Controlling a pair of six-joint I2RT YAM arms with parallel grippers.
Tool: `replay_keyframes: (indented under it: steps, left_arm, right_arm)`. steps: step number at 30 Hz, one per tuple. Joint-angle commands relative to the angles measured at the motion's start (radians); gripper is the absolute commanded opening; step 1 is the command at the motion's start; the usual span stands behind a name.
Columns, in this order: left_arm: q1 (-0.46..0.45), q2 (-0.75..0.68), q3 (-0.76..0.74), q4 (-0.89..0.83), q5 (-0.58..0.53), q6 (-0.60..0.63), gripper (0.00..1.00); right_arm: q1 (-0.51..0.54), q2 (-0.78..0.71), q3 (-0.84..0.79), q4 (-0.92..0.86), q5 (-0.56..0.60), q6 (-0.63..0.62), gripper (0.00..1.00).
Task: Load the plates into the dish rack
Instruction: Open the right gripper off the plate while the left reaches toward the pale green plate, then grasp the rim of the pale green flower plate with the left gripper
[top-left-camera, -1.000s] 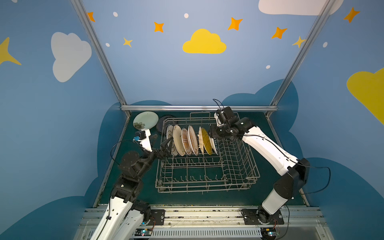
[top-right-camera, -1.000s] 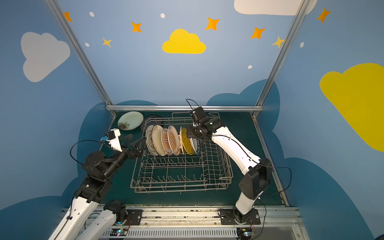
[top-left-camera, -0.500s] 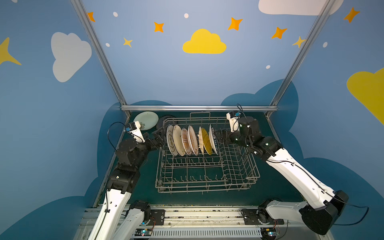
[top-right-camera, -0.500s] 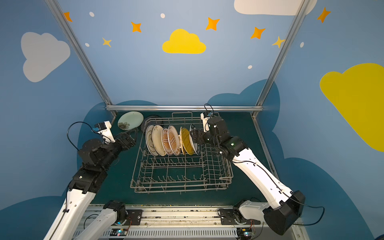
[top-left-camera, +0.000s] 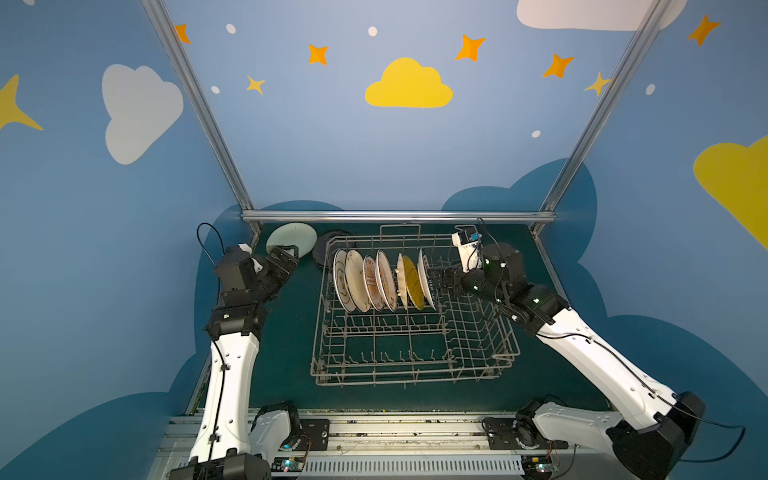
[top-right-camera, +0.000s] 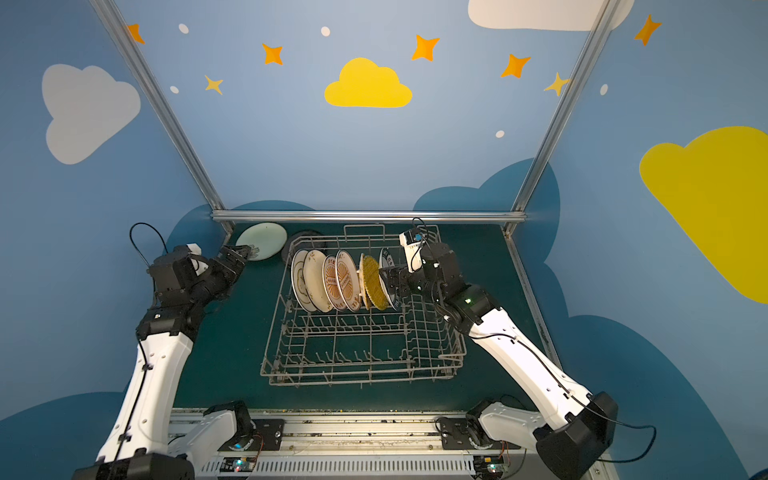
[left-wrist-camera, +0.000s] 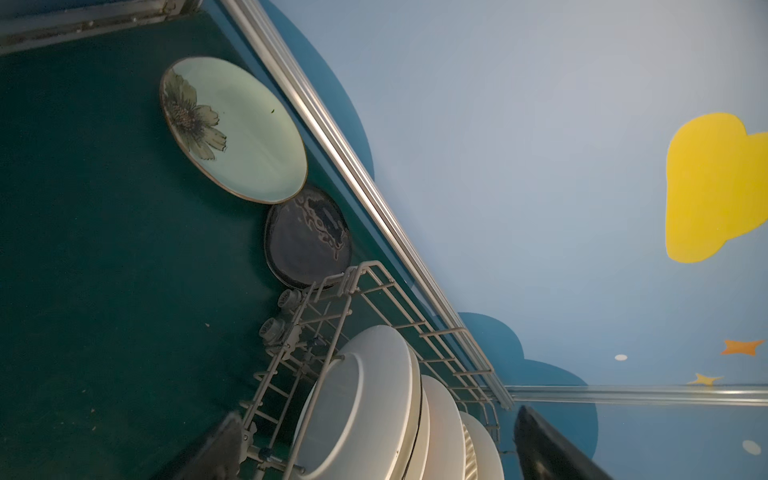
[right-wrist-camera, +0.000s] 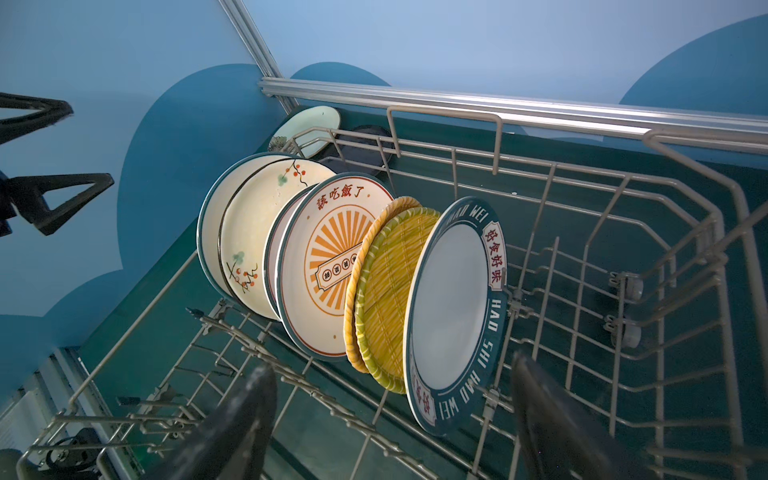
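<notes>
My right gripper is across the rack from where the pale green floral plate (top-left-camera: 293, 237) lies, so my left gripper should pick the plate up by its near rim (top-right-camera: 260, 259) and pass it over.
The grey wire dish rack (top-left-camera: 415, 357) (top-right-camera: 361, 365) stands mid-table with several plates upright in its back row. At that row's right end is the white plate with a dark lettered rim (top-left-camera: 427, 277) (right-wrist-camera: 453, 316), beside the yellow woven plates (right-wrist-camera: 390, 299) and an orange sunburst plate (right-wrist-camera: 332, 266). My right gripper (top-left-camera: 436, 281) (right-wrist-camera: 392, 363) is open just right of the lettered plate and holds nothing. A pale green floral plate (top-left-camera: 291, 241) (left-wrist-camera: 237, 129) and a black plate (top-left-camera: 323, 251) (left-wrist-camera: 307, 237) lie flat at the back left. My left gripper (top-left-camera: 286, 254) (left-wrist-camera: 378, 413) is open beside the green plate.
An aluminium frame rail (top-left-camera: 395, 216) runs along the table's back edge, close behind the two flat plates and the rack. Blue walls close in both sides. The green mat (top-left-camera: 286, 332) lies between my left arm and the rack. The rack's front rows of tines (top-left-camera: 399, 357) hold nothing.
My right gripper has opened off the lettered-rim plate, which now stands in the rack, and the arm has moved away to the right and front. My left gripper has swung back and left, toward the green plate.
</notes>
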Motion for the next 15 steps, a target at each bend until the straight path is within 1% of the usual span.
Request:
replay_keyframes:
  steps: [1, 2, 4, 7, 8, 11, 15]
  left_arm:
    - [0.014, 0.028, -0.005, -0.031, 0.025, -0.046, 1.0]
    - [0.019, 0.044, -0.016, -0.026, 0.024, -0.054, 1.0]
    - [0.036, 0.077, -0.053, 0.038, 0.033, -0.09, 1.0]
    - [0.067, 0.164, -0.089, 0.137, 0.043, -0.222, 0.99]
    - [0.072, 0.207, -0.096, 0.199, 0.06, -0.262, 0.98]
    - [0.079, 0.344, -0.078, 0.309, 0.086, -0.334, 0.93]
    - [0.094, 0.543, -0.026, 0.403, 0.125, -0.401, 0.88]
  right_arm:
    - [-0.018, -0.015, 0.012, -0.038, 0.037, -0.014, 0.86]
    - [-0.022, -0.013, 0.014, -0.044, 0.029, -0.014, 0.86]
    - [-0.033, -0.013, 0.007, -0.043, 0.016, -0.014, 0.86]
    - [-0.044, -0.014, -0.003, -0.039, -0.004, -0.013, 0.86]
    - [-0.046, -0.016, -0.006, -0.038, -0.009, -0.01, 0.86]
    - [-0.051, -0.027, -0.019, -0.026, -0.042, -0.003, 0.86]
    - [-0.052, -0.043, -0.031, -0.034, -0.083, -0.003, 0.86]
